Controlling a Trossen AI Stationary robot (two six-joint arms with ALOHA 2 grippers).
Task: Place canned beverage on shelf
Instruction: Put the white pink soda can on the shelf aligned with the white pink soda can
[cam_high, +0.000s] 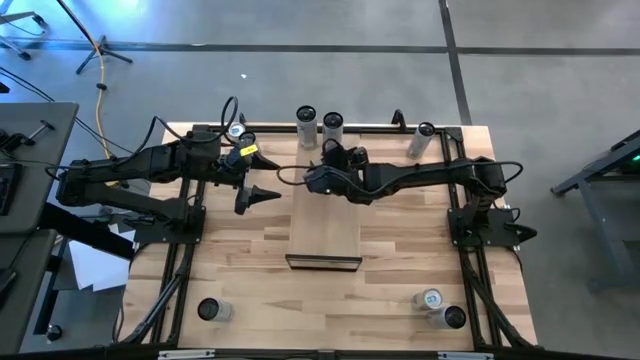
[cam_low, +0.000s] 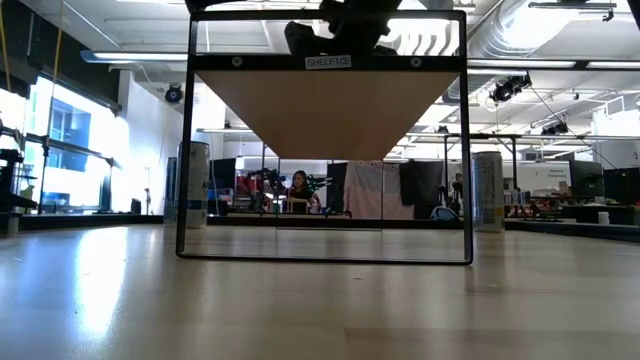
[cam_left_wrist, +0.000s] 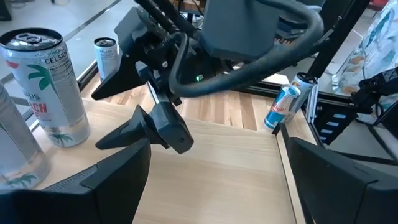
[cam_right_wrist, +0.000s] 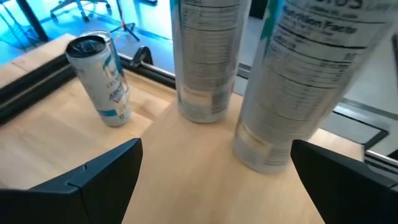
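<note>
The nearer tall can (cam_high: 332, 121) is out of line with its neighbour on the shelf, so the robot's right gripper should back away, close and give a small push to the can's near side (cam_right_wrist: 264, 146).
The shelf (cam_high: 325, 235) is a long pale board raised on a dark frame in the middle of the table. Two tall canned beverages (cam_high: 306, 120) (cam_high: 332, 125) stand upright at its far end; the right wrist view shows them close up (cam_right_wrist: 202, 62) (cam_right_wrist: 298, 81). My right gripper (cam_high: 342, 152) hovers open over the shelf just short of them, its fingers (cam_right_wrist: 93, 180) spread wide and touching nothing. My left gripper (cam_high: 270, 177) waits open beside the shelf's left edge, facing the right arm (cam_left_wrist: 249, 31).
A blue-and-white can (cam_right_wrist: 102, 78) stands on the tabletop left of the shelf's far end. A Red Bull can (cam_left_wrist: 286, 106) stands at the front right. More cans stand near the front edge (cam_high: 210, 310) (cam_high: 432, 298) (cam_high: 450, 317). Dark frame rails run along both table sides.
</note>
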